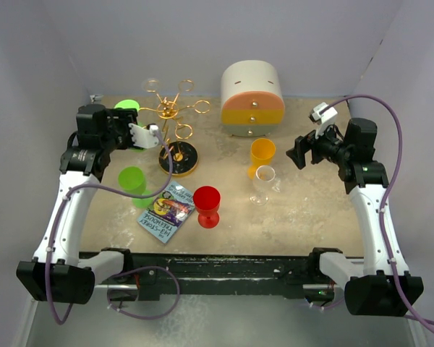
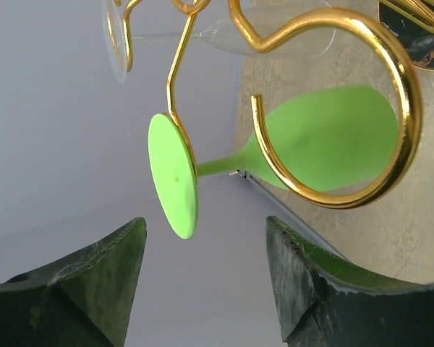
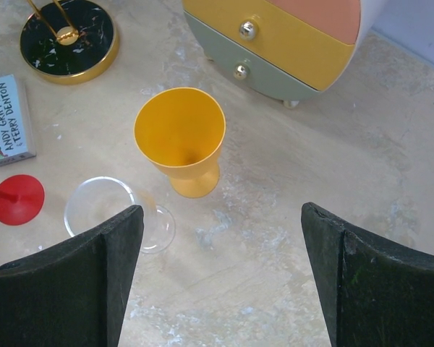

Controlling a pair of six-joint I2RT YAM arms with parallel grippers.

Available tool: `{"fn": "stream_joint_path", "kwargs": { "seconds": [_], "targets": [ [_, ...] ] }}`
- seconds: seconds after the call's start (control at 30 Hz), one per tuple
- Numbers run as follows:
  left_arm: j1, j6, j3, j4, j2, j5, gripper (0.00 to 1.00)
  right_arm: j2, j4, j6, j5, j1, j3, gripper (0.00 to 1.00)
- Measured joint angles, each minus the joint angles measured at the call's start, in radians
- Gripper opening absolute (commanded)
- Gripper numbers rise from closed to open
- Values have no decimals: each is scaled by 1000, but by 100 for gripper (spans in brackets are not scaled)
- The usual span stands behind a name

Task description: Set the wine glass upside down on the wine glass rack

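Observation:
The upright clear glass (image 1: 262,185) stands far from my left gripper, so my right gripper should take the glass's rim (image 1: 273,173) and offer its foot to my left gripper.
The gold wine glass rack (image 1: 171,110) stands on its round black base (image 1: 179,158) at the back left. A green wine glass (image 2: 333,137) hangs in one rack arm (image 2: 398,108), stem through the wire, foot (image 2: 173,173) on the far side. In the top view only its foot (image 1: 126,105) shows. My left gripper (image 2: 204,223) is open just short of that foot, touching nothing; seen from above, this left gripper (image 1: 149,134) sits left of the rack post. A clear glass (image 2: 117,36) hangs on another arm. My right gripper (image 3: 220,210) hovers open and empty over the table.
Upright on the table are a second green glass (image 1: 132,181), a red glass (image 1: 207,205), an orange glass (image 3: 181,141) and a clear glass (image 3: 105,210). A small book (image 1: 167,212) lies near the front. The white-and-orange drawer box (image 1: 252,97) stands at the back.

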Motion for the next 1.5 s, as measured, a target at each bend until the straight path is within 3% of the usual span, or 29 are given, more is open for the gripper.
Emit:
{"fn": "stream_joint_path", "kwargs": {
  "seconds": [0.07, 0.2, 0.23, 0.5, 0.83, 1.1, 1.5],
  "targets": [
    [0, -7, 0, 0, -4, -3, 76, 0, -1, -1, 6, 0, 0, 92],
    [0, -26, -3, 0, -15, -13, 99, 0, -2, -2, 14, 0, 0, 92],
    [0, -29, -6, 1, -20, -14, 100, 0, -2, -3, 14, 0, 0, 92],
    [0, -67, -11, 0, -61, -22, 99, 0, -3, -8, 16, 0, 0, 92],
    [0, -105, 37, -142, -74, -35, 99, 78, -93, -84, 11, 13, 32, 82],
    [0, -185, 133, -252, -112, -24, 99, 116, -195, -128, 72, 198, 65, 75],
    [0, -258, 146, -282, -132, -13, 99, 216, -291, -146, 171, 300, 144, 59]
  ]
}}
